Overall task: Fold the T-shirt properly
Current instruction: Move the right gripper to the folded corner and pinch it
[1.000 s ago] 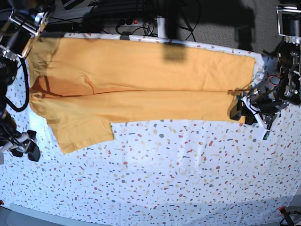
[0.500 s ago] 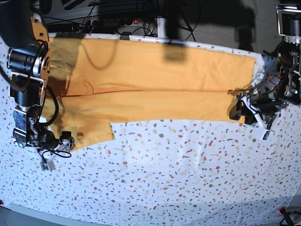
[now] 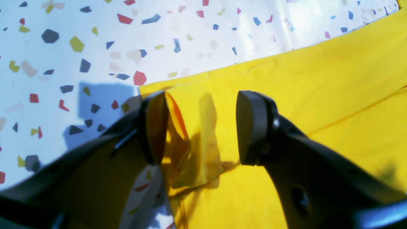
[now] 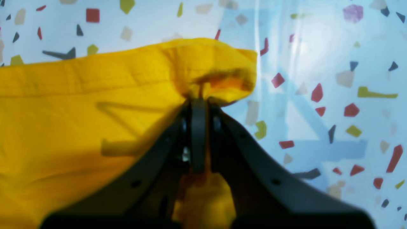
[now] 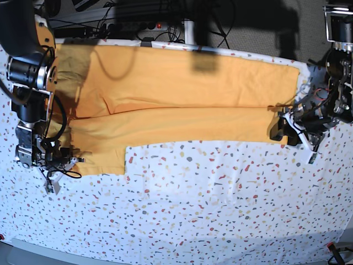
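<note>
My left gripper should pinch the raised fold at the T-shirt's corner (image 3: pixel 183 126), standing loose between my open left fingers, before carrying it back toward my base.
The T-shirt (image 5: pixel 176 94) lies flat along the far half of the table, mustard-orange, its long axis running left to right. At its near left sleeve, my right gripper (image 5: pixel 70 160) is shut on the fabric. The right wrist view shows the right gripper (image 4: pixel 198 105) pinching a bunched edge of the T-shirt (image 4: pixel 79 111). My left gripper (image 5: pixel 282 132) sits at the shirt's near right corner. In the left wrist view, the left gripper (image 3: pixel 203 127) is open, its fingers (image 3: pixel 254 127) astride a raised fold at the corner of the T-shirt (image 3: pixel 318 95).
A white tablecloth (image 5: pixel 220 210) speckled with coloured chips covers the table. Cables and a power strip (image 5: pixel 149 25) lie behind the far edge. The right arm's body (image 5: pixel 27 72) stands over the shirt's left end.
The right arm swung in from the left edge to the near sleeve and its gripper closed on the fabric, drawing the sleeve slightly leftward. The left arm has stayed put.
</note>
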`<state>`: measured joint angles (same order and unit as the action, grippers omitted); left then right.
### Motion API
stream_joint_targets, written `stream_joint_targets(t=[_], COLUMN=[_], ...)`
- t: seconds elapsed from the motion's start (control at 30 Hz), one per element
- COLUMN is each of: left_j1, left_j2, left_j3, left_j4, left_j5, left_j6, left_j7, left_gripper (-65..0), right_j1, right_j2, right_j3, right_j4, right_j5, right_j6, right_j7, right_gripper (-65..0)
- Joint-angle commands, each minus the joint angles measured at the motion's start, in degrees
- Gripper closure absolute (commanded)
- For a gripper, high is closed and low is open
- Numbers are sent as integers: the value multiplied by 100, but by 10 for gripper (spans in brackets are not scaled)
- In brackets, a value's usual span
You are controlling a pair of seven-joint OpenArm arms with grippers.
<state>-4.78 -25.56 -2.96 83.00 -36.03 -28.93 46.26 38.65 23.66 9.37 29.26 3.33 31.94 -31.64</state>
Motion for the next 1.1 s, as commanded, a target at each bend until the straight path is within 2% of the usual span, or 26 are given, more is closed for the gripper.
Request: stream_joint_targets(t=[0.0,0.07,0.13,0.33,0.4,0.5,0.63,0.7,0.73,0.83,1.07], left_j1=[-111,-111,-111,-111,-111,-111,-111,-109,-111,-109,-109], left_j2=[-81,-81,-81,-81,-81,-83,-81,-81,-81,-81,-81], left_j3=[-39,-37,-39,-39,-39,-39,-39,-39,-39,-39,-39], left_j4=[109,109,109,109,109,109,109,109,109,109,109], left_j5=[-105,-105,-107,-101,-101,-101,-103,-103,-103,-105,-105], left_j6=[-20,-20,-20,-20,-17,-17,-17,-15,-15,-15,-15], left_j7=[-136,-136,-136,-127,-111,-83,-85,-87,-87,-90,-90], left_gripper=[-331,-331,-331,-328,-303,-227,-77,-10,0,0,0], right_j1=[129,127,116,-166,-407,-929,-1847,-2385,-2669,-3491,-5250], right_j2=[74,96,109,175,177,175,173,170,166,101,61], right_j3=[9,9,9,9,9,11,122,267,348,640,1770], right_j4=[186,476,824,2168,2765,3832,5414,6070,6347,7090,8693], right_j5=[98,365,688,1631,1858,2337,2955,3305,3477,3755,3783], right_j6=[107,369,806,806,806,806,806,806,806,806,806], right_j7=[-168,-457,-778,-1604,-1934,-2474,-3069,-3152,-3145,-3152,-3150], right_gripper=[0,0,0,0,0,0,0,0,0,0,0])
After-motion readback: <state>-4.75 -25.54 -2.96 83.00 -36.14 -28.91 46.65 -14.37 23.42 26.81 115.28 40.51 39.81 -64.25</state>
